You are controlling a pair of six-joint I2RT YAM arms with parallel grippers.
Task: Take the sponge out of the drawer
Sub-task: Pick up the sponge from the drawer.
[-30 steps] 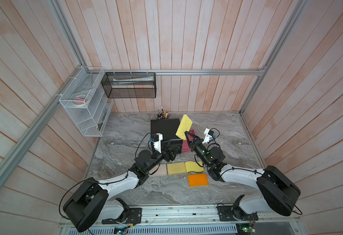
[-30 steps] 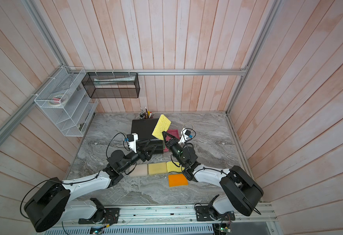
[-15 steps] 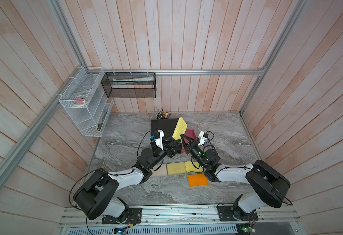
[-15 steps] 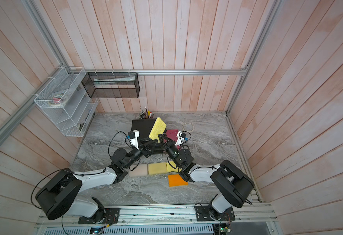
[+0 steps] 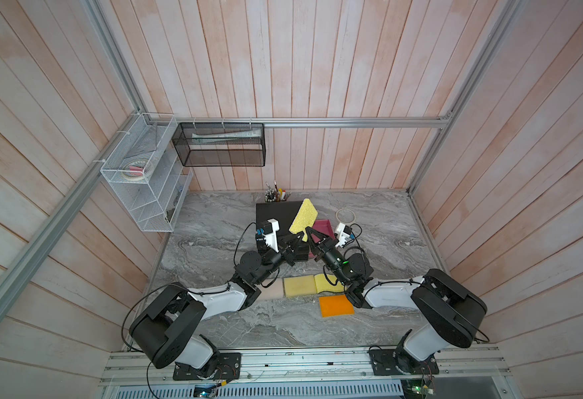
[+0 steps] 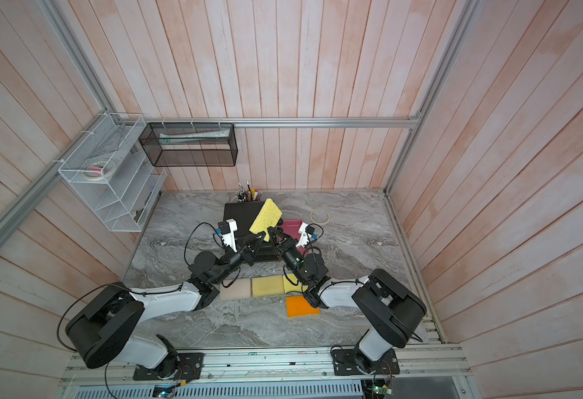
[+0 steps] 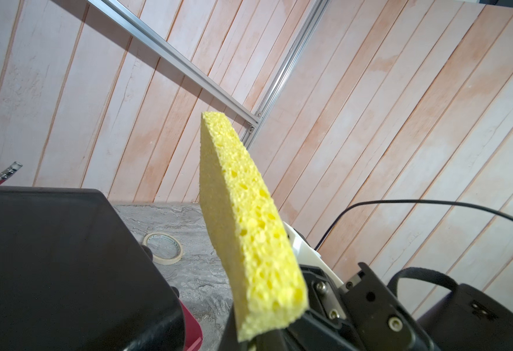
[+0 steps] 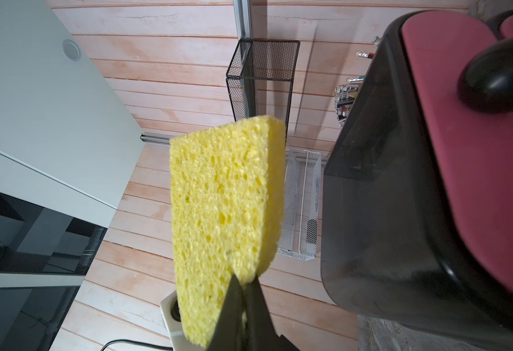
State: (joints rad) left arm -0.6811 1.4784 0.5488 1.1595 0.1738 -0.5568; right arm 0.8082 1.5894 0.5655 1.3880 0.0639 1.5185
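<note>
Next, I open my right gripper and back off, as both grippers pinch the raised yellow sponge (image 5: 303,216), before my left gripper puts it beside the orange sponge.
In both top views a yellow sponge (image 5: 304,216) (image 6: 266,216) is held upright in the air in front of the black drawer unit (image 5: 276,214). Its maroon drawer (image 5: 323,228) stands pulled out to the right. My right gripper (image 5: 308,235) (image 8: 243,285) is shut on the sponge's (image 8: 222,212) lower edge. My left gripper (image 5: 299,238) (image 7: 253,343) meets it from the other side and is shut on the lower corner of the same sponge (image 7: 249,231). The two grippers' tips nearly touch.
On the table below the arms lie a beige sponge (image 6: 235,289), two yellow ones (image 5: 298,286) (image 5: 324,281) and an orange one (image 5: 336,305). A tape roll (image 5: 346,216) lies at the back right. A pen cup (image 5: 276,195) stands behind the unit, and wire shelves (image 5: 145,179) and a mesh basket (image 5: 221,145) hang on the walls.
My left gripper has risen to the sponge and shut on its lower corner. The right arm has carried the sponge slightly left, still gripping it.
</note>
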